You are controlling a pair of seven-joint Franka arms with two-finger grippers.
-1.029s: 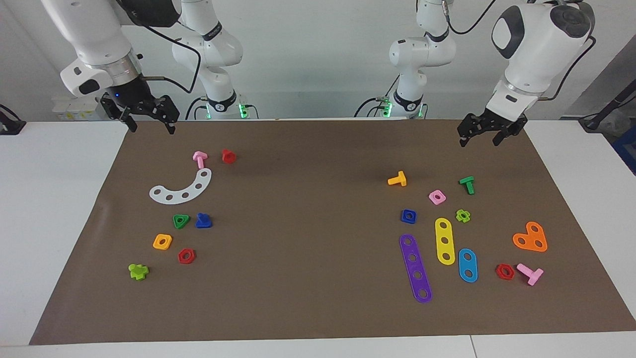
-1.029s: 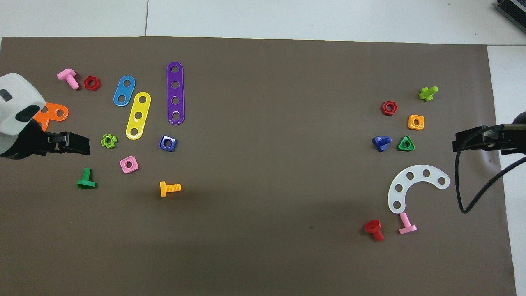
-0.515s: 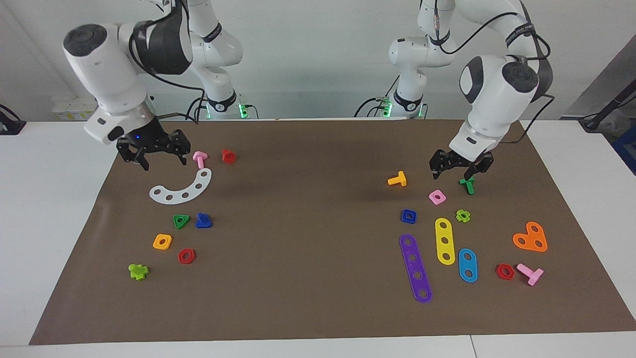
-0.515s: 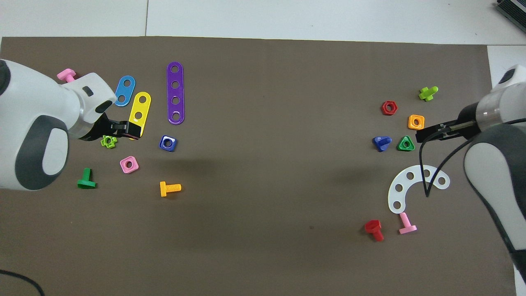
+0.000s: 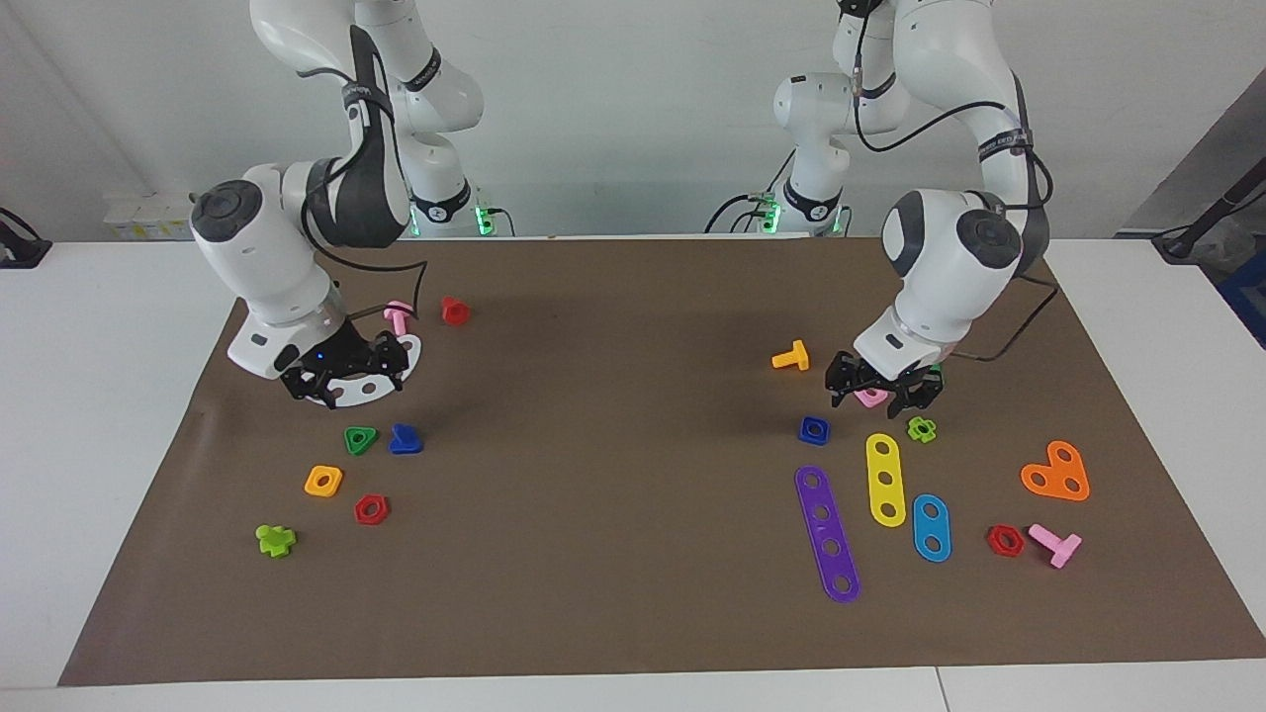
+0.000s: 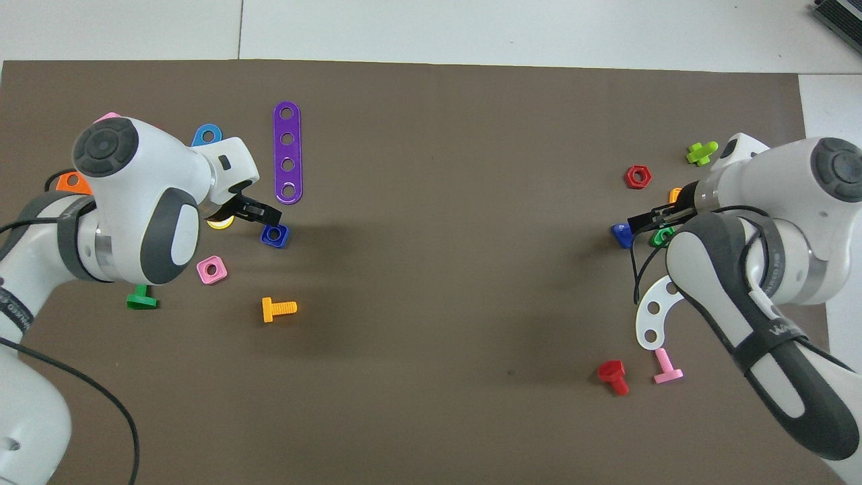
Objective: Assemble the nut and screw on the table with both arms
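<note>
The blue screw [image 5: 406,440] is far from the robot's left gripper and the blue nut, so the right gripper should carry the screw to the open mat [image 5: 681,439] next to the nut.
The blue nut [image 5: 814,429] lies on the brown mat [image 5: 613,445] toward the left arm's end; it also shows in the overhead view [image 6: 275,234]. My left gripper [image 5: 872,398] is open and empty, low and close to the blue nut; it also shows in the overhead view [image 6: 259,212]. The blue screw [image 5: 405,439] lies toward the right arm's end beside the green triangular nut [image 5: 360,439]; it also shows in the overhead view [image 6: 621,234]. My right gripper [image 5: 346,384] is open and empty, over the blue screw and the green triangular nut.
Purple [image 5: 828,534], yellow [image 5: 885,479] and light blue strips, an orange screw [image 5: 791,357] and a lime cross nut lie around the blue nut. An orange square nut [image 5: 323,481], a red hex nut [image 5: 371,508], a pink screw and a red screw [image 5: 455,311] lie around the blue screw.
Both arms have swung out over the mat and come down. The left gripper moved toward the blue nut, the right gripper toward the blue screw. No part has moved.
</note>
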